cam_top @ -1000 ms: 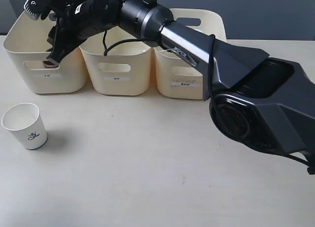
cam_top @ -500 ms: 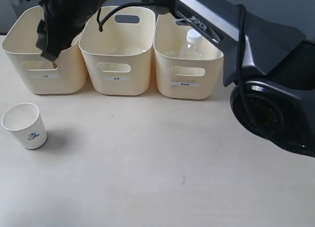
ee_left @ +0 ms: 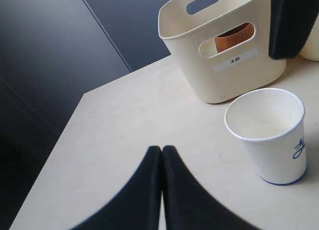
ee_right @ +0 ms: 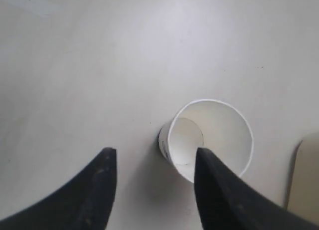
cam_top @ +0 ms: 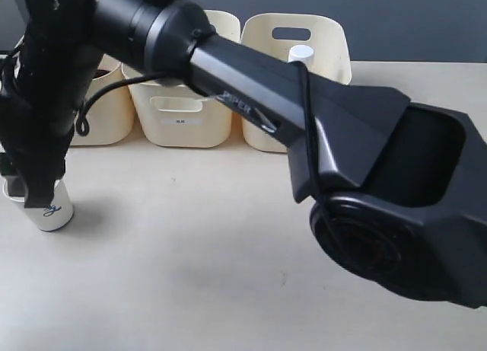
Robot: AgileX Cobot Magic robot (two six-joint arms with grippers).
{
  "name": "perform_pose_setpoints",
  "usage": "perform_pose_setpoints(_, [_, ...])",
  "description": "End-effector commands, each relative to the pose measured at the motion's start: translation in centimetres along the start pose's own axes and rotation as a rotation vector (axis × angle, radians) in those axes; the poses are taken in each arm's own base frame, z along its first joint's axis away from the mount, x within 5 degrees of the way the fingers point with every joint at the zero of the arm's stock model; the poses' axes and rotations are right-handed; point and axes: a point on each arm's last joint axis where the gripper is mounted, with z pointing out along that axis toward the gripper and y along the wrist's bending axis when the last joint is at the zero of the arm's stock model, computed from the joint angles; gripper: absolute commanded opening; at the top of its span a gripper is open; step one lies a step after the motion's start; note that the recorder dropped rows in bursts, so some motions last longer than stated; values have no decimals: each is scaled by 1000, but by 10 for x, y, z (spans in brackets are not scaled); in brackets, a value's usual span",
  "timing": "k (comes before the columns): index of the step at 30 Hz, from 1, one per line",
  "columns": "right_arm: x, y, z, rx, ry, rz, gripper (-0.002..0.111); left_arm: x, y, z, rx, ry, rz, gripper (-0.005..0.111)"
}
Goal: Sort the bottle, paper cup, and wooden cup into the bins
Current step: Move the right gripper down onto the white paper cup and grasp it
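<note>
One finger reaches over the paper cup's rim and the other stays outside. This way the paper cup's opening will stay open and round when I lift the cup.
The white paper cup stands upright on the table, and my right gripper hangs open just above it, one finger over its rim and the other beside it. In the exterior view the right gripper covers most of the paper cup at the far left. The wooden cup shows through the handle cut-out of the left bin. The bottle's white cap rises from the right bin. My left gripper is shut and empty, low over the table beside the paper cup.
The right arm stretches across the table in front of the middle bin and hides much of the left bin. The table's left edge lies well away from the paper cup.
The right arm has swung from above the left bin down and leftward, and its open gripper now hangs over the paper cup. The cup has not moved.
</note>
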Motion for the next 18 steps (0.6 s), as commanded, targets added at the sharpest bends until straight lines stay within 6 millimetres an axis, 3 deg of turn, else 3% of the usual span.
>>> perform_pose_setpoints(1, [14,0,24,11,121,-56,48,0,-1,0,6,-8,-9,0])
perform_pose_setpoints(7, [26,0,42,-8,165,-81,48,0,-1,0,6,-8,-9,0])
perform_pose_setpoints(18, [24,-1,44,24,182,-132,48,0,-1,0,6,-8,-9,0])
